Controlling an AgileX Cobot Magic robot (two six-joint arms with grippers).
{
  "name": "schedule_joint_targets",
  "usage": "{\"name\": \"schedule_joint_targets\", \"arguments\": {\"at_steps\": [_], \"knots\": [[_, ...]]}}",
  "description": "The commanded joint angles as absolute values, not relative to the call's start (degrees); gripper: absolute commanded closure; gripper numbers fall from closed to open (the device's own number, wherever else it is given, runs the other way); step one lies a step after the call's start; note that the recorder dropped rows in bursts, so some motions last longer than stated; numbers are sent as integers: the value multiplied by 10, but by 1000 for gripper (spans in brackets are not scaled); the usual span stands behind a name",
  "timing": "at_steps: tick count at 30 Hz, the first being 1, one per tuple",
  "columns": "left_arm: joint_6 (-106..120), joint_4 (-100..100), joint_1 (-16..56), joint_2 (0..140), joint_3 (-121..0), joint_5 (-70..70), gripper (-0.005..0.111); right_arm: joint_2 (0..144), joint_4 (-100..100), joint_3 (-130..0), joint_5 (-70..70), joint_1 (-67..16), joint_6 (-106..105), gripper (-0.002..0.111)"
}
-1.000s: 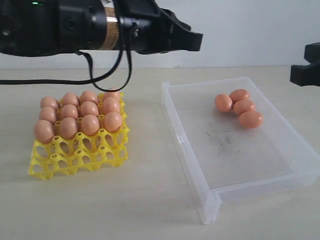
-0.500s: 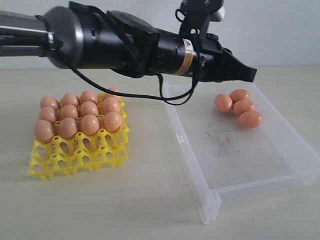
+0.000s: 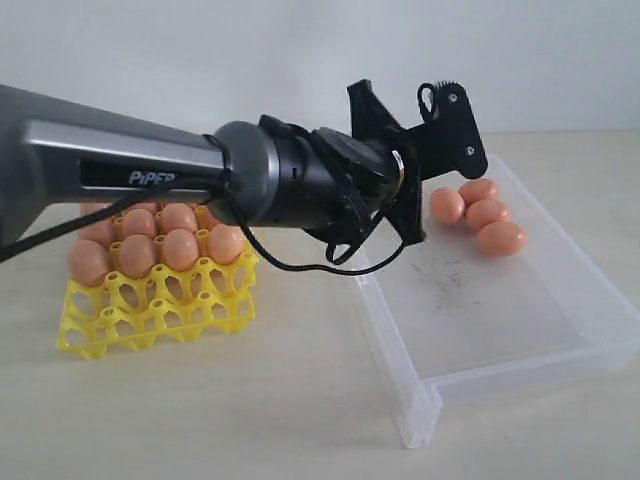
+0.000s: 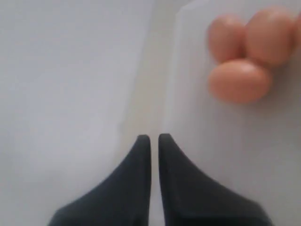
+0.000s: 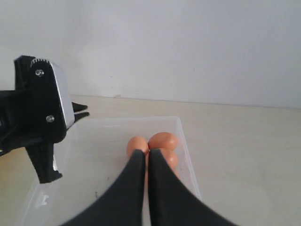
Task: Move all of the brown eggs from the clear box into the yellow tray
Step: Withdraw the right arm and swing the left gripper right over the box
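My left gripper's closed fingers are slanting past the brown eggs, so it should turn, open and get on both sides of the egg nearest the yellow tray.
Several brown eggs lie clustered at the far side of the clear box. More brown eggs fill the back rows of the yellow tray on the left. My left gripper reaches across and points roughly level toward the back right over the box's far left part, beside the cluster, shut and empty. In its wrist view the left gripper is shut, with eggs off to one side. The right gripper is shut and empty short of the box, on its near side, the eggs well beyond its tips. It is out of the exterior view.
The long dark left arm passes over the tray's back rows and hides part of them. The tray's front cups are empty. The box floor carries dark scuff marks. A pale wall stands behind the table.
The left arm has swung right from above the tray and come down to the clear box beside the eggs. The right gripper, at the right edge a second ago, has left the exterior view.
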State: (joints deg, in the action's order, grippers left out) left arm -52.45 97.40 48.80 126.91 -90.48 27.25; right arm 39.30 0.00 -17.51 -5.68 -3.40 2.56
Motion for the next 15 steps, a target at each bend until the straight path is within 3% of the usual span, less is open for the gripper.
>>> {"name": "schedule_joint_targets", "arguments": {"at_steps": [1,3,5,7,10,15], "knots": [[-248,818,543,1263,-914,547,103,390,0,-173,-66,-29,24,109],[-88,629,557,1263,-935,564,103,390,0,-173,-66,-29,24,109],[112,359,553,1263,-972,500,103,390,0,-173,-64,-29,24,109],[151,194,536,1263,-1026,408,103,390,0,-173,-53,-29,24,109],[111,95,506,1269,-1115,362,103,390,-4,-173,-44,-29,24,109],[93,21,471,1297,-1239,438,103,390,-4,-173,-45,-29,24,109]]}}
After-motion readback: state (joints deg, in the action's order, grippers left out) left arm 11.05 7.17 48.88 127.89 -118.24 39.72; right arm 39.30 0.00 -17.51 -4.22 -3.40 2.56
